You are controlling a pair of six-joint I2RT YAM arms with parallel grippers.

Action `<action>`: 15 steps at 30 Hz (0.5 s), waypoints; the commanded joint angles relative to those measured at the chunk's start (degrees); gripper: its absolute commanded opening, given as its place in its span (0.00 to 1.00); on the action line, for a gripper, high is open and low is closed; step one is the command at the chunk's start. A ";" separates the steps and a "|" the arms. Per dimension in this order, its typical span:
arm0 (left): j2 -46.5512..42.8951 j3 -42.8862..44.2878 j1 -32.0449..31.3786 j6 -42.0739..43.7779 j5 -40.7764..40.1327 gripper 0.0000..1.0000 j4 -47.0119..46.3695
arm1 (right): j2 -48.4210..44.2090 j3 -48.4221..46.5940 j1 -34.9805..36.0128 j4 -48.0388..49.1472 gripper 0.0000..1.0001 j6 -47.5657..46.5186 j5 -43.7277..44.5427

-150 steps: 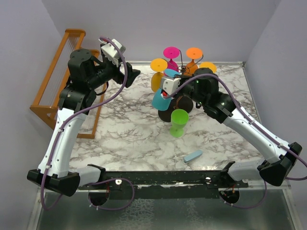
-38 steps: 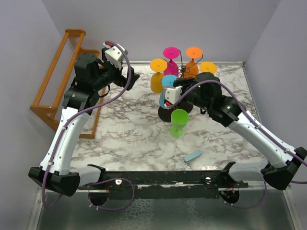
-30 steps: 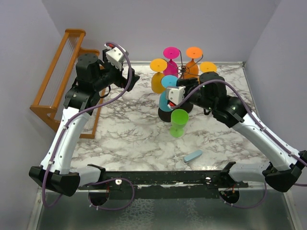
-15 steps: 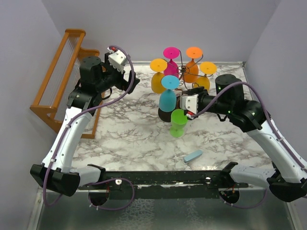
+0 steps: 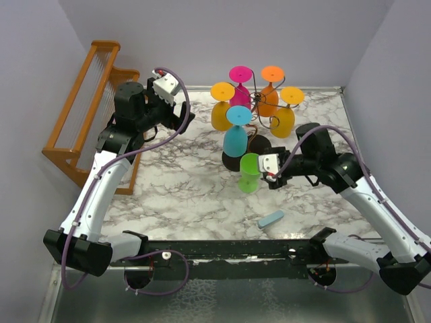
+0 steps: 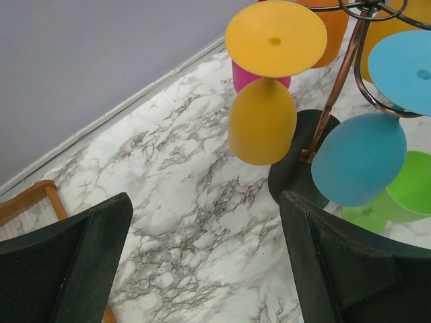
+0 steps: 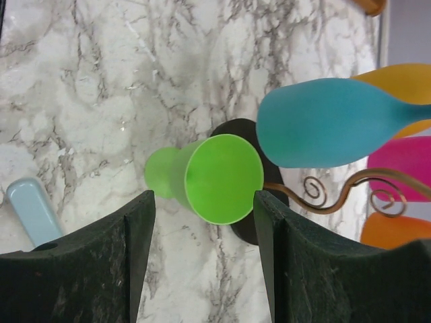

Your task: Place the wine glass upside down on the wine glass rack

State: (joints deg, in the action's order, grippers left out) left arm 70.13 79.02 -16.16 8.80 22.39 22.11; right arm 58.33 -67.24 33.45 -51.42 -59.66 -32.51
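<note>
I should move my right gripper in next and close it on the glass's rim point(image 7: 189, 195), one finger inside, because the green glass's opening point(image 7: 225, 178) faces up and its rim is between the fingers.
The wine glass rack point(image 5: 254, 106), a thin dark wire tree on a black oval base point(image 7: 244, 227), stands at the back middle of the table. Several coloured glasses hang upside down on it, among them a blue wine glass point(image 5: 235, 139) on the near arm. A green wine glass point(image 5: 250, 173) stands upright on the table just in front of the base. My right gripper point(image 5: 269, 172) is open, right beside the green glass point(image 7: 215, 178), whose rim shows between the fingertips. My left gripper point(image 5: 180, 113) hangs open and empty left of the rack point(image 6: 331, 101).
An orange-brown wooden stepped rack point(image 5: 81, 101) leans at the table's left edge. A small light blue flat piece point(image 5: 271, 219) lies near the front edge, right of centre. Yellow point(image 6: 262, 121), magenta and orange glasses crowd the rack's far side.
My right gripper let go of the blue glass, which now hangs on the rack, then drew back to the right and lower, beside the green glass. The left arm moved lower, with only a slight sideways shift.
</note>
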 commanded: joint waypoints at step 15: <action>-0.78 -0.63 0.57 1.03 -0.65 0.93 -1.92 | 7.87 4.66 -0.14 0.13 0.58 -0.35 -1.86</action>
State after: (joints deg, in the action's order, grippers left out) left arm 70.08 78.61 -15.86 9.19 22.37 21.89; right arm 64.84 -62.72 33.41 -51.64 -59.83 -32.71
